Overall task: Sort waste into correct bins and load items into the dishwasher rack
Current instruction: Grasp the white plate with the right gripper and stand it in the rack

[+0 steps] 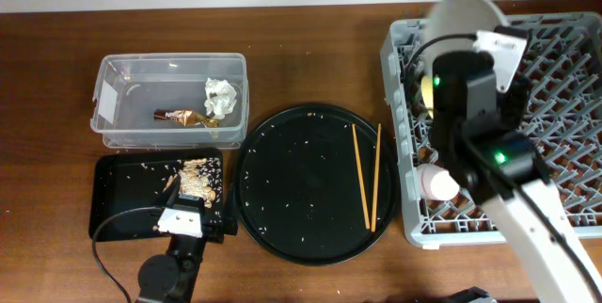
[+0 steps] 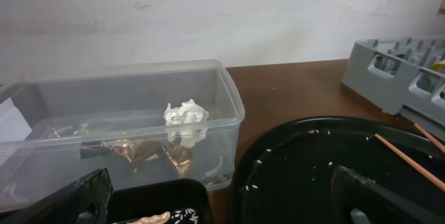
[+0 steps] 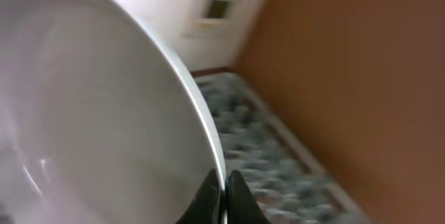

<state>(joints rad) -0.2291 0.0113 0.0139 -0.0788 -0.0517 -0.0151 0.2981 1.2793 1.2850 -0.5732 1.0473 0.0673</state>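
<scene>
I should keep lowering the pale grey-green plate (image 1: 455,26) with my right gripper until the rack's pegs (image 1: 557,75) hold it up. The plate is on edge over the dishwasher rack, gripped by its rim.
My right gripper (image 3: 224,200) is shut on the rim of the white plate (image 3: 90,126), holding it on edge above the far left of the dishwasher rack (image 1: 564,87); the plate shows blurred in the overhead view (image 1: 463,13). A pink cup (image 1: 436,183) lies in the rack, and a bit of yellow (image 1: 427,96) shows beside the arm. Two chopsticks (image 1: 360,173) lie on the round black tray (image 1: 282,209). The clear tub (image 1: 122,134) holds the white tissue (image 1: 220,96) and brown-gold wrapper (image 1: 186,116). Food scraps (image 1: 198,183) lie in the shallow black tray (image 1: 118,199). My left gripper (image 2: 222,210) is open, low over that tray's near edge.
Small white grains are scattered over the round black tray. The rack's corner (image 2: 389,71) shows at the right of the left wrist view. The brown wooden table (image 1: 310,49) runs behind the tub, and a pale wall stands beyond it.
</scene>
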